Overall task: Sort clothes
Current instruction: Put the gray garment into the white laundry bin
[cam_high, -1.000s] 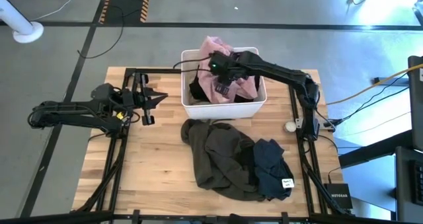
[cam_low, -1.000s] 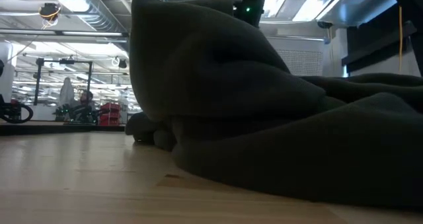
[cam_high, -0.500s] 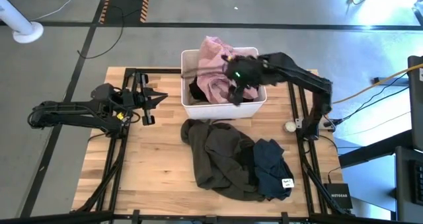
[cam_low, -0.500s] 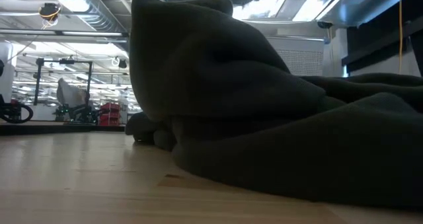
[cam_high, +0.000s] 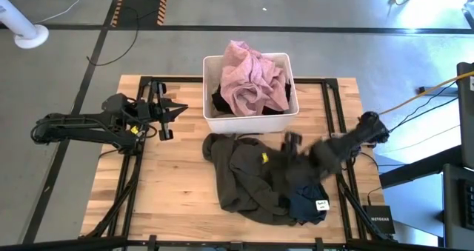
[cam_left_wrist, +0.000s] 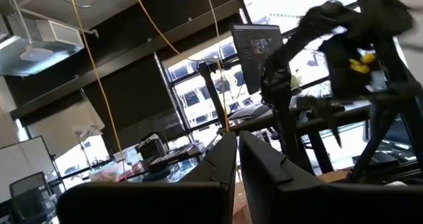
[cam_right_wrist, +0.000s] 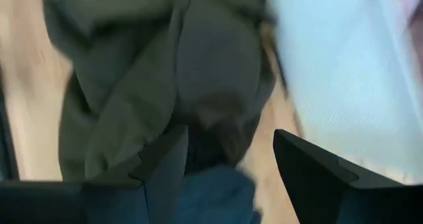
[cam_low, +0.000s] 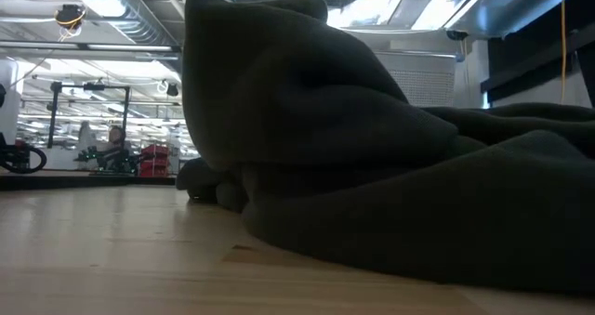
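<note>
My gripper will uncover a black garment hidden underneath when it lifts the navy garment [cam_high: 305, 205], because a black patch [cam_right_wrist: 202, 151] shows where the navy garment meets the olive-brown garment.
A white bin [cam_high: 213, 121] stands at the table's far middle. A light pink garment [cam_high: 250, 77] is heaped in it over a black one [cam_high: 222, 101]. A large olive-brown garment [cam_high: 244, 173] lies crumpled on the table in front of the bin and fills the low view [cam_low: 372, 166]. A navy garment [cam_high: 305, 201] with a white tag lies against its right side. My right gripper [cam_high: 291, 143] is open and blurred above these two; its wrist view [cam_right_wrist: 228, 133] looks down on both. My left gripper [cam_high: 174, 112] is shut at the left, touching nothing. No beige-tan garment shows.
The bin's white wall [cam_right_wrist: 344, 72] is close beside my right gripper. Black frame rails [cam_high: 141, 177] run along the table's left and right sides. Bare wood [cam_high: 174, 184] lies between the left rail and the olive-brown garment.
My right gripper has swung from above the pink garment in the bin toward the table's near right, rising a little, and is now over the olive-brown and navy garments. The pink garment stays heaped in the bin.
</note>
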`<action>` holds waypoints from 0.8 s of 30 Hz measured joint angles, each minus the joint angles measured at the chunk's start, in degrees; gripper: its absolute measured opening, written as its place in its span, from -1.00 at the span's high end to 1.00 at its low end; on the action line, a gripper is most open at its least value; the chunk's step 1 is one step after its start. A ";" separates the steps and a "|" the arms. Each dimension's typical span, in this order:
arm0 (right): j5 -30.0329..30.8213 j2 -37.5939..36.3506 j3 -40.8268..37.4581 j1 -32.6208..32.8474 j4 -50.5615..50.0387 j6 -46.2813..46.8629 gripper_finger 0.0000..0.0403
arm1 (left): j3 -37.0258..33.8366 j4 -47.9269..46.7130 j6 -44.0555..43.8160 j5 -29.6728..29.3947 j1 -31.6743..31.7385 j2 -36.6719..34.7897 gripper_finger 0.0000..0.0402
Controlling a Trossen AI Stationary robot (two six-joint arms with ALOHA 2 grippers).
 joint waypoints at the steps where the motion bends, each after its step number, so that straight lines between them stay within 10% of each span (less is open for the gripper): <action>1: 0.16 -0.22 -2.68 1.75 -0.03 3.28 -0.20 | 0.00 0.04 0.00 0.00 0.00 -0.01 0.92; 11: -10.03 -1.51 -25.75 11.53 3.57 29.03 -0.20 | 0.00 0.49 -0.75 -0.37 0.00 -0.02 0.92; 24: -13.95 -1.55 -42.69 10.53 24.04 29.31 -0.20 | 0.00 0.59 -1.54 -0.37 0.00 0.00 0.92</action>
